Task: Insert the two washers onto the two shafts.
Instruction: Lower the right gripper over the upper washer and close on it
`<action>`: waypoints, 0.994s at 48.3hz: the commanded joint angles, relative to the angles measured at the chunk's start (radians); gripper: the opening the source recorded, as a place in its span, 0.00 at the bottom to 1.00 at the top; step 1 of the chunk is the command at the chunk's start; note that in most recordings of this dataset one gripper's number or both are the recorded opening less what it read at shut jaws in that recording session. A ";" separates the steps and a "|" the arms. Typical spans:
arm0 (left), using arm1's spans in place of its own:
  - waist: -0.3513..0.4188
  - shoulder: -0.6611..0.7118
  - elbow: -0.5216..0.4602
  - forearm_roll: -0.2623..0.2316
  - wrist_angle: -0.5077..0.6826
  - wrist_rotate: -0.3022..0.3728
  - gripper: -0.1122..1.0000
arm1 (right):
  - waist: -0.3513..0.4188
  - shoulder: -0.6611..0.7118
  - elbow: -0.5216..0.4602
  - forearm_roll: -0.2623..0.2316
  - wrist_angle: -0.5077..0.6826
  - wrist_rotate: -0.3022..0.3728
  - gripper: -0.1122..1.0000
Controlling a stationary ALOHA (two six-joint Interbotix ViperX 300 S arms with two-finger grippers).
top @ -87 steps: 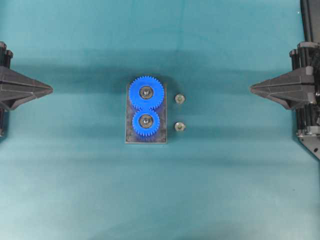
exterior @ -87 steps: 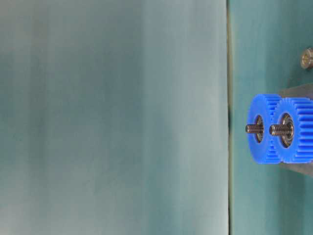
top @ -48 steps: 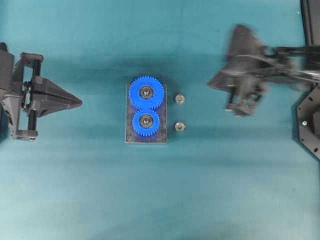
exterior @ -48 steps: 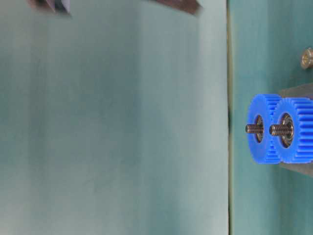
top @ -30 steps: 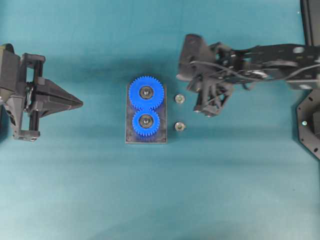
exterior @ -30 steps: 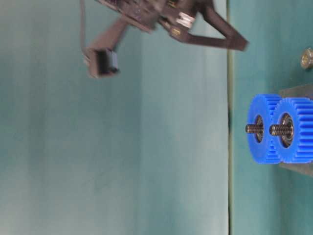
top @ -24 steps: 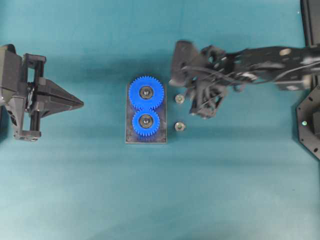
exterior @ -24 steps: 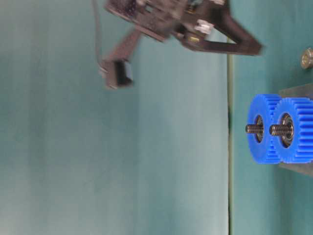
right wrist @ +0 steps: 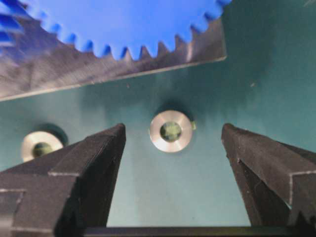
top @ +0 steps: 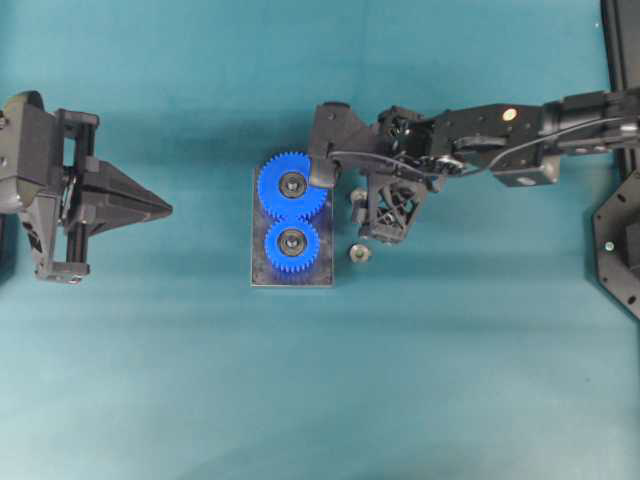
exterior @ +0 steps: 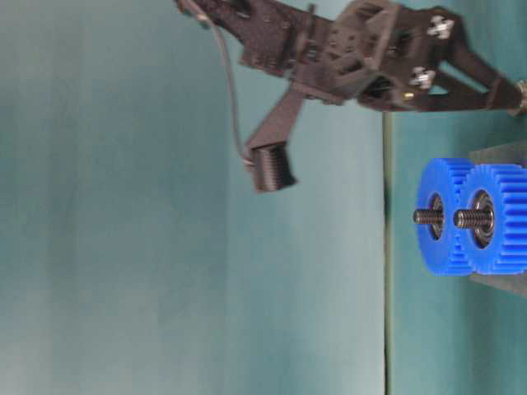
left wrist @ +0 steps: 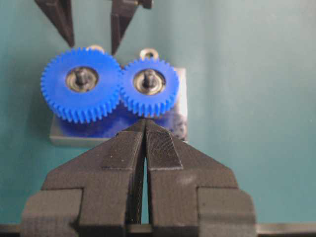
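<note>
My gripper will uncover a hidden cross mark under the washer (right wrist: 171, 131) when it lifts the washer, because a pale green sliver sticks out past the silver washer's rim.
Two blue gears (top: 292, 212) sit on a grey plate (top: 290, 276), each on a threaded shaft (exterior: 428, 216). Two silver washers lie on the cloth to the plate's right. My right gripper (top: 365, 205) hangs open over the farther washer (right wrist: 171, 131), its fingertips (right wrist: 111, 140) to either side and apart from it. The nearer washer (top: 359, 253) lies free. Far to the left, my left gripper (left wrist: 145, 121) is shut with nothing in it and points at the gears (left wrist: 111, 86). The right gripper's fingers (left wrist: 121, 19) show behind the big gear.
Teal cloth covers the table (top: 450, 380). The right arm (top: 500, 135) stretches in from the right edge, its wrist camera (top: 330, 140) close above the large gear. An arm base (top: 620, 250) stands at the right edge.
The right arm has swept in from the right to the washers, dropped toward the table, and its jaws have opened wide. The left gripper has moved lower and across and stays shut.
</note>
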 commanded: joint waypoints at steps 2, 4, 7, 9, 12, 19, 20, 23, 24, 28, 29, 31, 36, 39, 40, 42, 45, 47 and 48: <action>0.002 0.002 -0.025 0.003 -0.008 -0.002 0.10 | 0.003 0.000 -0.018 -0.002 -0.005 -0.009 0.86; 0.002 0.002 -0.023 0.003 -0.008 -0.002 0.10 | 0.005 0.006 -0.018 -0.003 -0.006 -0.008 0.86; 0.002 0.002 -0.023 0.003 -0.009 -0.002 0.10 | 0.005 0.015 -0.018 -0.003 -0.008 -0.006 0.86; 0.002 0.002 -0.025 0.003 -0.009 -0.002 0.10 | 0.003 0.017 -0.023 -0.003 -0.009 -0.005 0.87; 0.002 0.002 -0.025 0.002 -0.009 -0.002 0.10 | 0.005 0.020 -0.026 -0.003 -0.009 -0.006 0.86; 0.002 0.002 -0.026 0.003 -0.011 -0.005 0.10 | 0.005 0.023 -0.034 -0.003 -0.003 -0.005 0.85; 0.002 0.002 -0.028 0.003 -0.009 -0.005 0.10 | 0.005 0.025 -0.032 -0.003 0.000 -0.005 0.85; 0.002 0.002 -0.028 0.002 -0.009 -0.005 0.10 | 0.008 0.028 -0.034 -0.003 0.009 -0.006 0.85; 0.002 0.002 -0.028 0.002 -0.009 -0.005 0.10 | 0.008 0.029 -0.034 -0.003 0.012 -0.006 0.85; 0.002 0.002 -0.028 0.002 -0.011 -0.005 0.10 | 0.017 0.034 -0.031 -0.003 0.017 -0.008 0.84; 0.002 0.002 -0.028 0.003 -0.011 -0.005 0.10 | 0.018 0.034 -0.031 -0.003 0.017 -0.006 0.83; 0.002 0.003 -0.028 0.002 -0.011 -0.005 0.10 | 0.021 0.034 -0.031 -0.002 0.015 -0.006 0.81; 0.002 0.003 -0.028 0.002 -0.011 -0.005 0.10 | 0.028 0.038 -0.029 -0.002 0.017 -0.005 0.72; 0.002 0.002 -0.028 0.002 -0.011 -0.005 0.10 | 0.031 0.038 -0.029 -0.003 0.017 -0.003 0.64; 0.002 0.002 -0.028 0.002 -0.011 -0.005 0.10 | 0.032 0.038 -0.029 -0.003 0.017 -0.005 0.60; 0.002 0.002 -0.028 0.002 -0.011 -0.005 0.10 | 0.038 0.038 -0.028 -0.003 0.017 -0.005 0.52; 0.002 0.003 -0.028 0.002 -0.011 -0.006 0.10 | 0.043 0.040 -0.026 -0.003 0.017 -0.003 0.39; 0.002 0.002 -0.029 0.002 -0.011 -0.006 0.10 | 0.044 0.038 -0.026 -0.003 0.015 0.000 0.37; 0.002 0.003 -0.028 0.003 -0.011 -0.008 0.10 | 0.044 0.038 -0.026 -0.003 0.015 0.002 0.37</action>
